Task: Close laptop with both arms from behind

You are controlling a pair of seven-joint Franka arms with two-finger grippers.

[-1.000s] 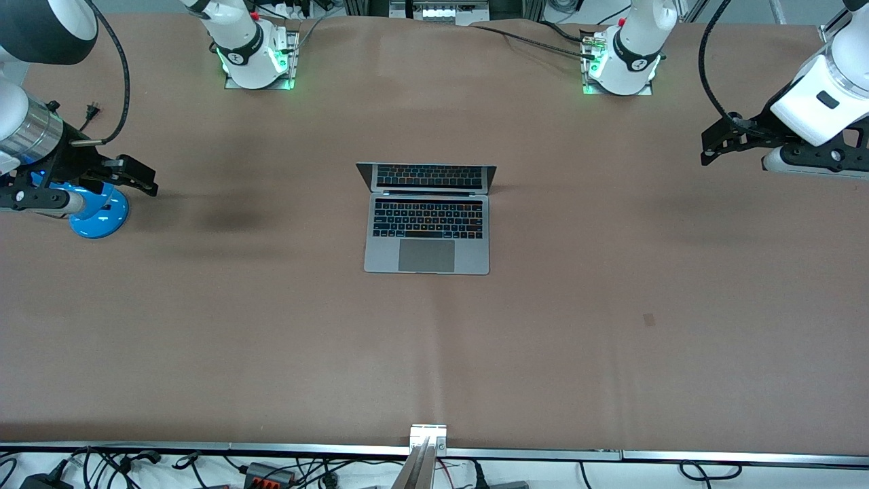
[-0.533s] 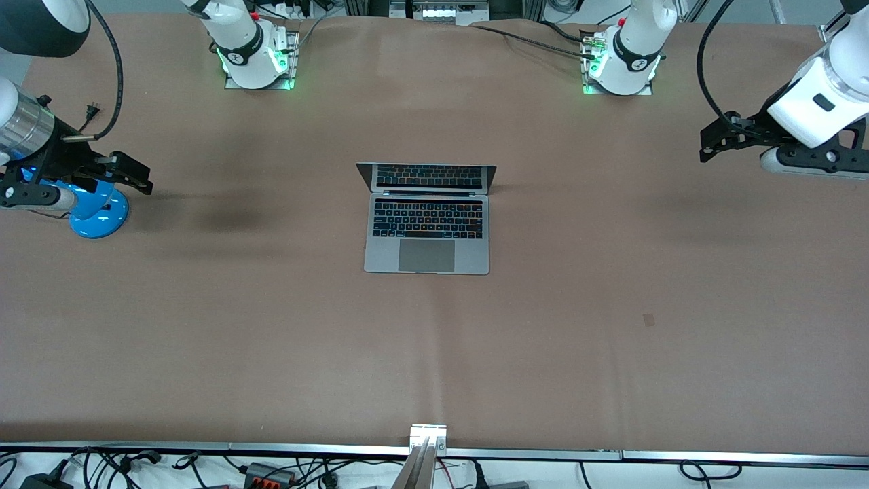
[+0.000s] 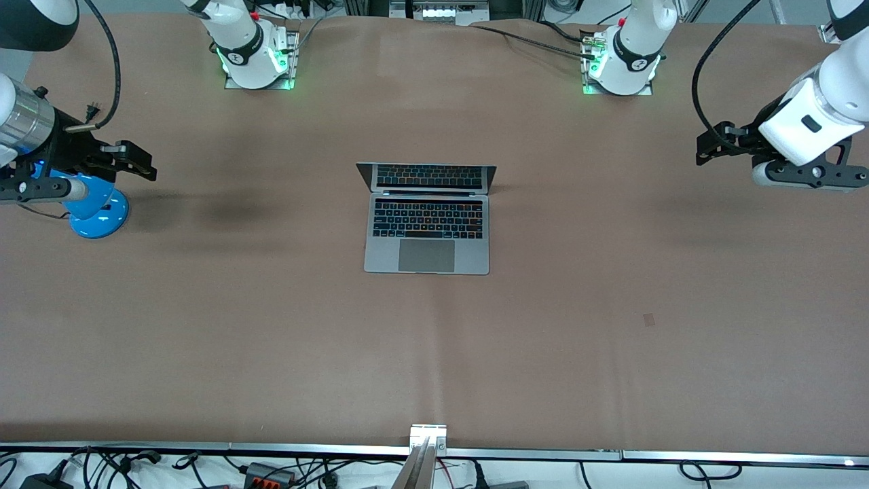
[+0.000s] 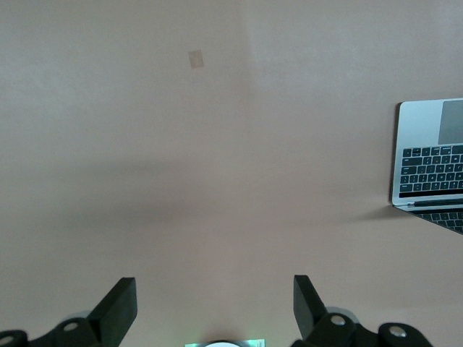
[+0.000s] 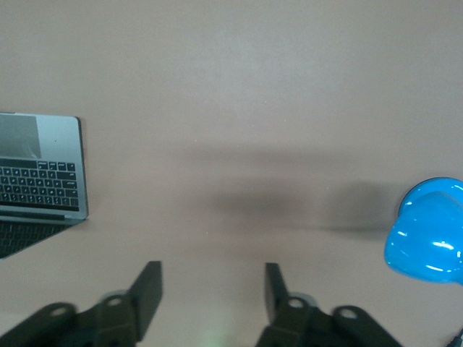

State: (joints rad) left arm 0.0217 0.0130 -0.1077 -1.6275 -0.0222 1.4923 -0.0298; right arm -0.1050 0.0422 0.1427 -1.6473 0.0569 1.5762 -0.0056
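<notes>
The laptop's screen is joined to the flat base by a long hinge, so the screen will swing all the way shut and the base will stay in place when I push.
The grey laptop lies open at the middle of the table, its screen upright on the side toward the robots' bases. Its corner shows in the left wrist view and in the right wrist view. My left gripper hangs open and empty in the air over the left arm's end of the table, well apart from the laptop. My right gripper hangs open and empty over the right arm's end, beside a blue object. In the wrist views each gripper's fingers stand apart over bare table.
A blue round-based object stands under the right arm, also in the right wrist view. A small pale patch marks the brown table cover. Cables and a metal rail run along the table's front edge.
The right gripper has risen slightly and shifted toward the bases' side of the table, and the left has come down a little. The laptop has not moved.
</notes>
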